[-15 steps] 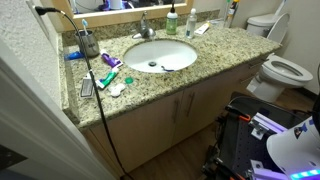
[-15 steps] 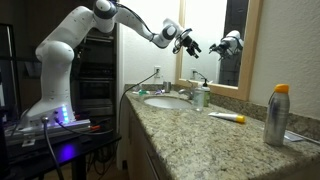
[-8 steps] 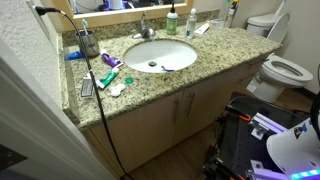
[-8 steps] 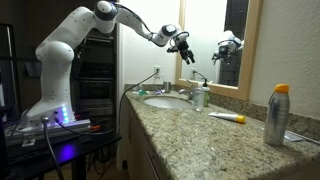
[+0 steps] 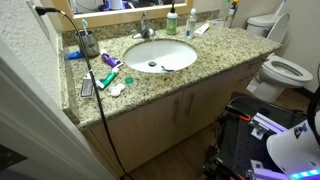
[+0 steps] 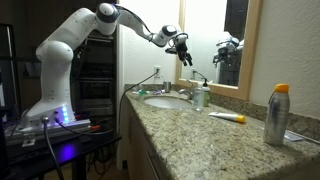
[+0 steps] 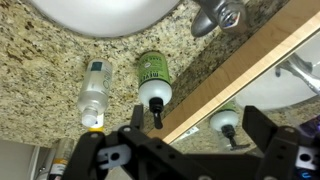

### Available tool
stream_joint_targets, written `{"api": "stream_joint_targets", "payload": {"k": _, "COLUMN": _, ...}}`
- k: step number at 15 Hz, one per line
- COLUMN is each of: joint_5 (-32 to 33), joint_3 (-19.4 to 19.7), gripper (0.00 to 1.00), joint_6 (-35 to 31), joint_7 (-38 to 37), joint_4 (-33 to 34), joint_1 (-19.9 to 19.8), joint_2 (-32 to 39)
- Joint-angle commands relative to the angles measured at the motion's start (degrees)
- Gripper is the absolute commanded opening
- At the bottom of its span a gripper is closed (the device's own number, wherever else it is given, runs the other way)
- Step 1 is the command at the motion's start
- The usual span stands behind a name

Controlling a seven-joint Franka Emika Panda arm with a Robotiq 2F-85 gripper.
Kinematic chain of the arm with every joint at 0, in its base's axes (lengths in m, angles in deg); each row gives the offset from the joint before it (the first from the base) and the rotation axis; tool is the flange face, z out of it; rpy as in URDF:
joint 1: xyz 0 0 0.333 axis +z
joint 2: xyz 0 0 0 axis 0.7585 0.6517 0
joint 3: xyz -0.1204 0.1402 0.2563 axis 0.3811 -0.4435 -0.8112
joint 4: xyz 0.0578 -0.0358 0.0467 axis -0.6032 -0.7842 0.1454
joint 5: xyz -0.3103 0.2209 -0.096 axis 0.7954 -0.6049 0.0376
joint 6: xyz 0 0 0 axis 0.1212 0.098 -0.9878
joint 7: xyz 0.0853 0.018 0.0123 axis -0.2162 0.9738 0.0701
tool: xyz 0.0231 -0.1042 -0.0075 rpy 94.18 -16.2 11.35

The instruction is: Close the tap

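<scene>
Next, I move my gripper back toward the tap and lower it there, because its open fingers hang over the green soap bottle (image 5: 171,23) with the black pump, away from the tap (image 5: 146,31).
The tap (image 7: 218,14) is a small chrome faucet at the top edge of the wrist view, behind the white basin (image 7: 105,12). It also shows in both exterior views (image 5: 146,31) (image 6: 195,78). My gripper (image 6: 183,47) hangs in the air above the green soap bottle, near the mirror, clearly apart from the tap. In the wrist view its two dark fingers (image 7: 200,135) are spread wide with nothing between them. The gripper is out of sight in the exterior view that looks down on the counter.
A green soap bottle (image 7: 152,78) with a black pump and a clear bottle (image 7: 94,92) stand beside the tap. A wooden mirror frame (image 7: 240,70) runs behind. A silver cup of brushes (image 5: 88,42), toothpaste (image 6: 228,117), a spray bottle (image 6: 277,115) and a toilet (image 5: 285,70) are nearby.
My gripper has moved slightly down and away from the mirror, toward the tap. The things on the counter have not moved.
</scene>
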Motion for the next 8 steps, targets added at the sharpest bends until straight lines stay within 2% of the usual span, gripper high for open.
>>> {"api": "stream_joint_targets", "payload": {"k": 1, "joint_5": 1.27, "joint_3": 0.11, "gripper": 1.0, "joint_6": 1.8, "joint_7": -2.31, "joint_4": 3.08, "joint_1": 0.67, "joint_2": 6.44}}
{"api": "stream_joint_targets", "payload": {"k": 3, "joint_5": 0.83, "joint_3": -0.27, "gripper": 1.0, "joint_6": 0.53, "joint_7": -2.29, "joint_4": 3.28, "joint_1": 0.73, "joint_2": 9.31}}
{"api": "stream_joint_targets", "payload": {"k": 4, "joint_5": 3.09, "joint_3": -4.16, "gripper": 1.0, "joint_6": 1.31, "joint_7": -2.94, "joint_4": 5.27, "joint_1": -2.3, "joint_2": 10.59}}
{"api": "stream_joint_targets", "payload": {"k": 8, "joint_5": 2.0, "joint_3": -7.81, "gripper": 1.0, "joint_6": 0.43, "joint_7": -2.1, "joint_4": 9.94, "joint_1": -5.34, "joint_2": 13.92}}
